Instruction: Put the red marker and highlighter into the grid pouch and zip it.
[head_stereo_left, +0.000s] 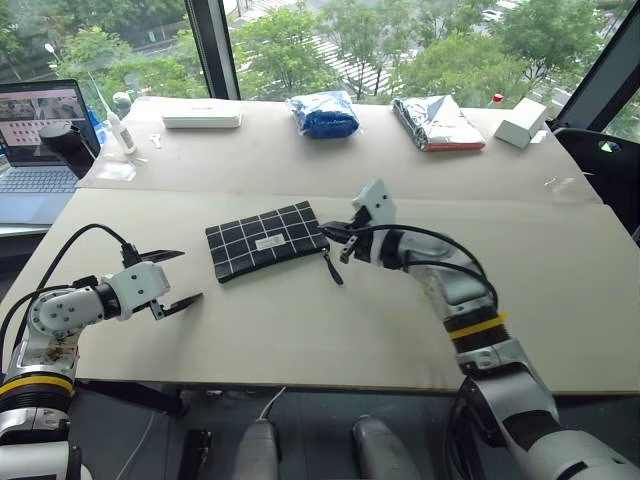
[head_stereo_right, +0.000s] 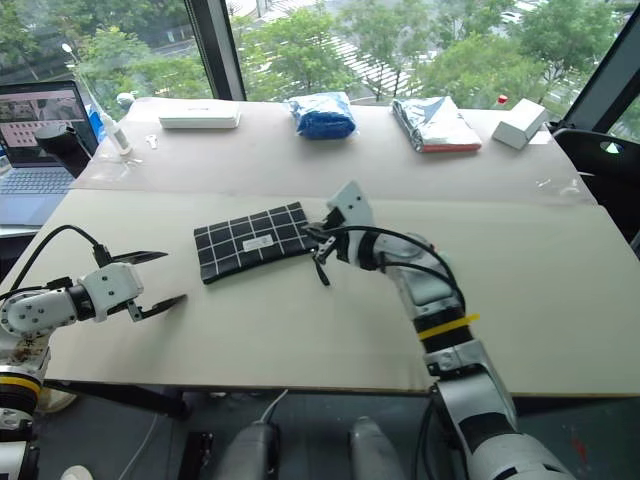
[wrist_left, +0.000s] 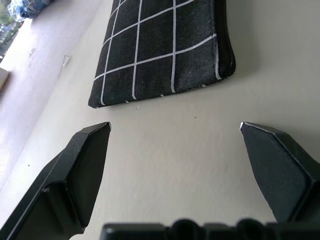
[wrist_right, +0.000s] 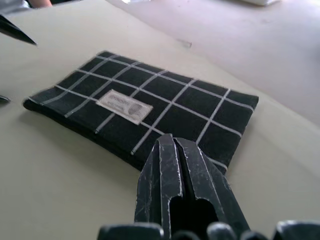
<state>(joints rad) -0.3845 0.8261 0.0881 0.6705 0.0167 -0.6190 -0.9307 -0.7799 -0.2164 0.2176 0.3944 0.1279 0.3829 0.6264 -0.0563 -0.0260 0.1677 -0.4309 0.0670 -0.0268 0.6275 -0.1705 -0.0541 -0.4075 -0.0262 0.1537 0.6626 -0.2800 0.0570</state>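
Note:
I should hold the pouch's loose end (head_stereo_left: 217, 255) with my left gripper before I take the strap, as my right gripper is closed above the grid pouch's fabric next to its pull strap.
The grid pouch (head_stereo_left: 265, 240) lies flat in the middle of the table, black with white lines and a small white label (wrist_right: 124, 106). Its black zipper pull strap (head_stereo_left: 335, 268) trails off the right end. My right gripper (head_stereo_left: 326, 232) is shut, its tips at that right end just above the fabric; in the right wrist view its fingers (wrist_right: 172, 150) press together with nothing seen between them. My left gripper (head_stereo_left: 190, 277) stands open a short way left of the pouch, clear of it, and the left wrist view shows the pouch's end (wrist_left: 165, 45) beyond the spread fingertips. The red marker and the highlighter are out of view.
Along the table's far side sit a white flat case (head_stereo_left: 202, 119), a blue bag (head_stereo_left: 325, 113), a silver packet (head_stereo_left: 437, 122) and a white box (head_stereo_left: 522, 122). A laptop (head_stereo_left: 40, 130) and a small white bottle (head_stereo_left: 120, 130) stand at the far left.

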